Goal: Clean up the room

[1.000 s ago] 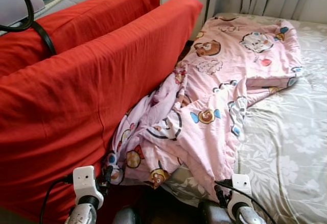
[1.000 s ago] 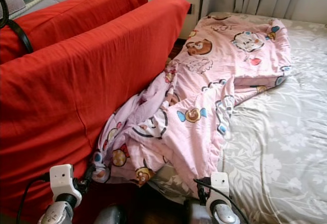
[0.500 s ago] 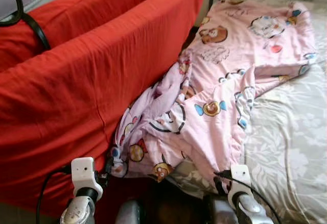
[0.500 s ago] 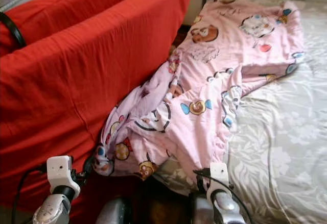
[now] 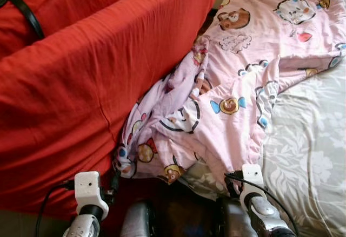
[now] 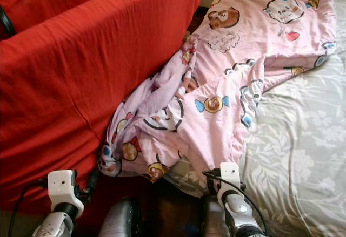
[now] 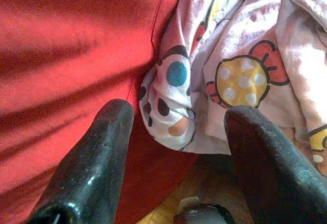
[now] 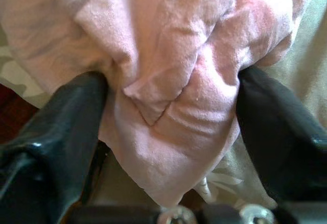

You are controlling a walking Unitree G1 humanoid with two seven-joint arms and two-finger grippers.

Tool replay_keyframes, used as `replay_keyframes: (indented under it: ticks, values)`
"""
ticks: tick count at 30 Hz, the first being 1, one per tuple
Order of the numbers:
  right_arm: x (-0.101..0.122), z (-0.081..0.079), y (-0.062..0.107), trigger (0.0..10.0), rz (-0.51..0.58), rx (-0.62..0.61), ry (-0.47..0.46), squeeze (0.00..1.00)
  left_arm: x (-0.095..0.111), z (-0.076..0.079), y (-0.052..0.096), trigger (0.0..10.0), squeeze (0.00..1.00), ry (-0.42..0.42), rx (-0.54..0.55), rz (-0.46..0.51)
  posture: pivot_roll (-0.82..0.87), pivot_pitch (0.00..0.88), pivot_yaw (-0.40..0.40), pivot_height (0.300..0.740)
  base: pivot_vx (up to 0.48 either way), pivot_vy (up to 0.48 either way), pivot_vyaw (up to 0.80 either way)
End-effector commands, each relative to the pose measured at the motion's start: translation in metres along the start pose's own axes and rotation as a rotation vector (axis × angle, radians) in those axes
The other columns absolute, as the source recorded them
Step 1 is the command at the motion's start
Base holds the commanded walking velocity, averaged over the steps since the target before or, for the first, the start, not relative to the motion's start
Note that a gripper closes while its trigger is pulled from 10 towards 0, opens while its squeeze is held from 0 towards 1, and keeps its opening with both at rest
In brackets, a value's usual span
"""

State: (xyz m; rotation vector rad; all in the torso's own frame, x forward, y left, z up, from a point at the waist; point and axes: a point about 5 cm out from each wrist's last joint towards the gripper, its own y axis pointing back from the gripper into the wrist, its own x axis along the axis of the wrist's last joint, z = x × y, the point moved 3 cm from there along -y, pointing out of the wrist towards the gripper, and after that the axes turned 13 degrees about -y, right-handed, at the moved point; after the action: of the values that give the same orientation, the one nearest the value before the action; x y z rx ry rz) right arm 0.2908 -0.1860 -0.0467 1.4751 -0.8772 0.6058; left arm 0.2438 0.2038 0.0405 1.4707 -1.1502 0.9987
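Note:
I expect the pink blanket (image 5: 224, 126) to open out and show hidden print when I pull its corner, since a bear's ears (image 5: 253, 68) peek out at its crosswise fold.
A pink cartoon-print blanket (image 5: 238, 86) lies crumpled on the bed, and its near end hangs off the edge against the red sofa back (image 5: 81, 86). My left gripper (image 7: 179, 117) is open, low by the sofa, facing the blanket's spotted hanging corner (image 7: 171, 99) a little ahead of its fingertips. My right gripper (image 8: 168, 86) is open at the bed's near edge, with a pointed fold of the pink blanket (image 8: 168, 132) lying between its spread fingers (image 8: 76, 112).
The grey floral bedsheet (image 5: 308, 156) stretches away on the right. Red cushions carry a black strap (image 5: 27, 13) at the top left. Dark wooden floor (image 5: 178, 210) shows in the narrow gap between sofa and bed.
The whole picture has slid up as the camera dipped and came closer. Both grippers still sit near the blanket's hanging hem, the right one at its edge.

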Motion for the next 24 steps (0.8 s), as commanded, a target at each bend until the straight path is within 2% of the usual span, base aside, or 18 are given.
replay_keyframes:
  ticks: [1,24]
  values:
    - [-0.0041,-0.0031,0.0007,0.0,-0.011,0.011,0.0,0.0,-0.0073,-0.0013,0.0053,10.0,0.0,-0.017,0.008,-0.038,0.05,0.278,0.081,0.632,0.0,0.0,0.0]
    - [-0.0095,-0.0075,0.0009,0.0,-0.045,0.03,0.029,0.0,-0.0065,0.0067,-0.0025,10.0,0.0,0.013,0.025,-0.036,0.04,0.246,0.047,0.632,0.0,0.0,0.0]
